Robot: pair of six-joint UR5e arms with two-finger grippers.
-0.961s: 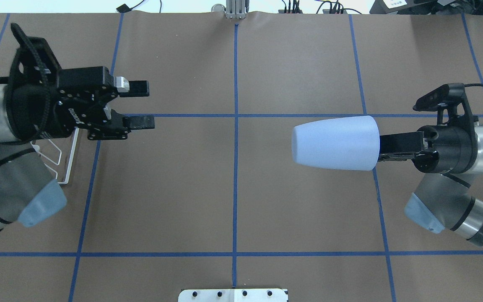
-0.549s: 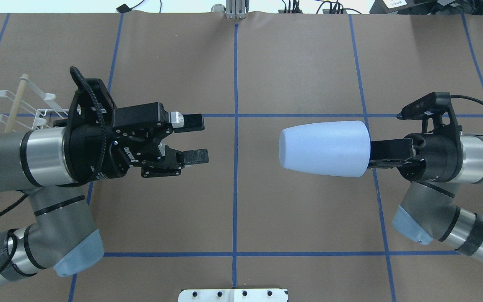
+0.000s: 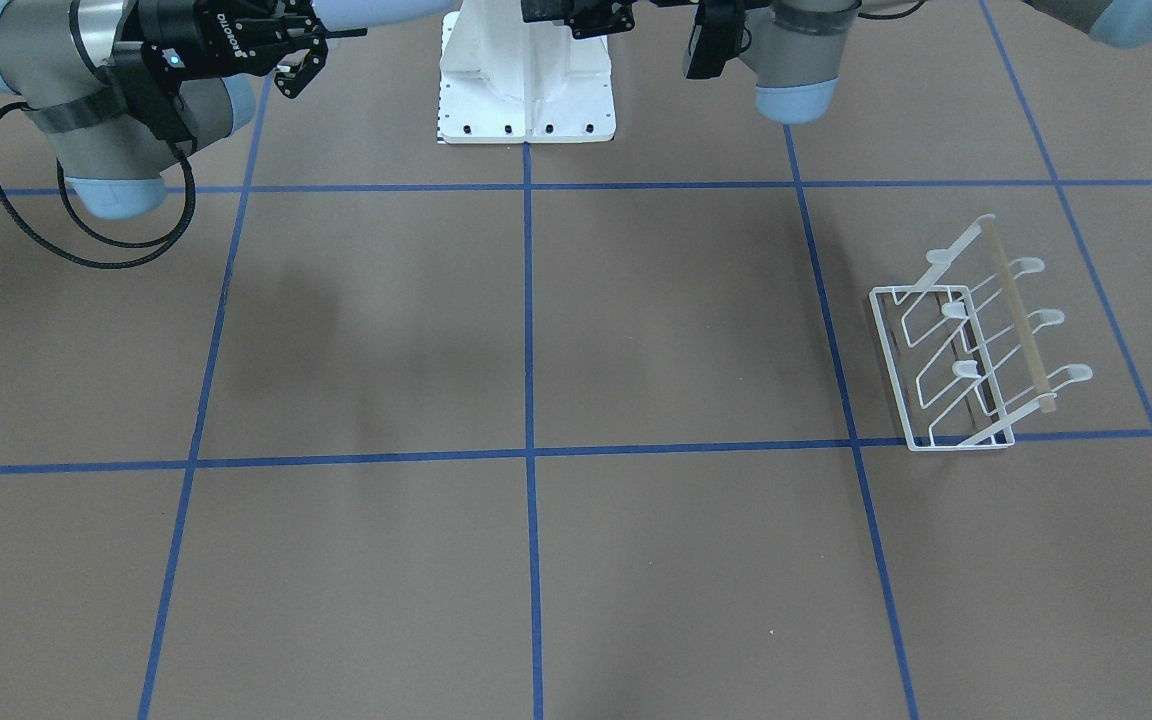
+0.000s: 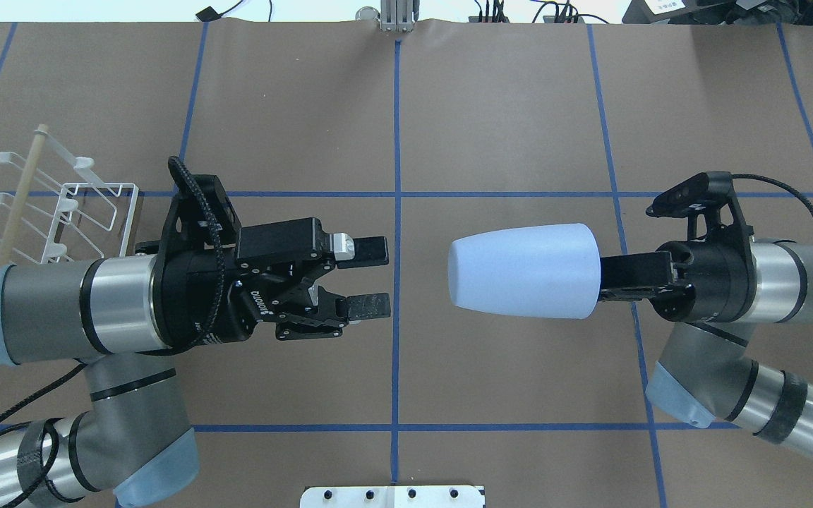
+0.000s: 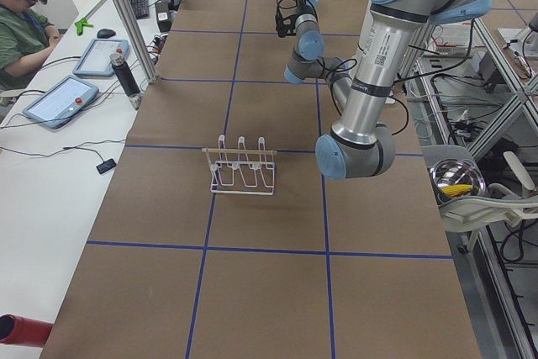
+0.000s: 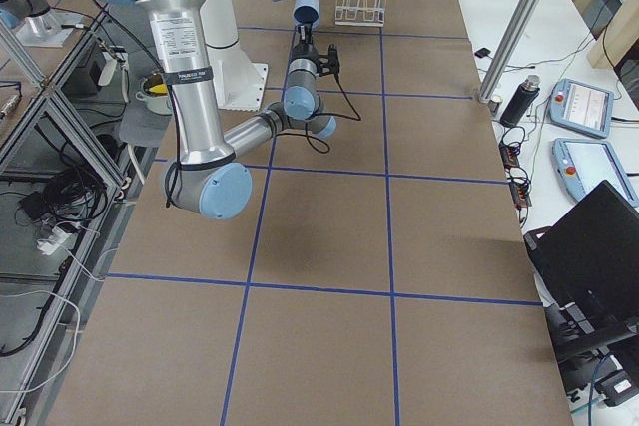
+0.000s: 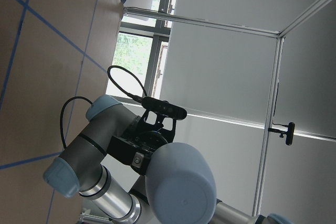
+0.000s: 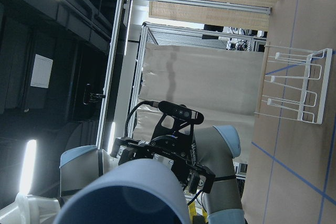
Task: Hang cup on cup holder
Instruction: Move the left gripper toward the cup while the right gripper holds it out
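Observation:
The cup holder's pegs lean outward to broad white tips. I expect the cup to rest tilted on its side when I lower it over one of them.
The pale blue-grey cup is held on its side in the air, base toward the table's middle. My right gripper is shut on its rim; the fingertips are hidden by the cup. My left gripper is open and empty, facing the cup's base across a small gap. The left wrist view shows the cup's base ahead. The white wire cup holder with its wooden rod stands on the table at the far left, behind my left arm. It also shows in the front-facing view and the right wrist view.
The table is brown paper with blue tape lines. The robot's white base plate sits at the near edge. Operators' tablets and a black bottle lie on the side bench beyond the table's far edge.
Both arms moved toward the table's middle. My left gripper swung right and nearer, uncovering the cup holder. The cup moved left, and the gap between it and the left gripper narrowed.

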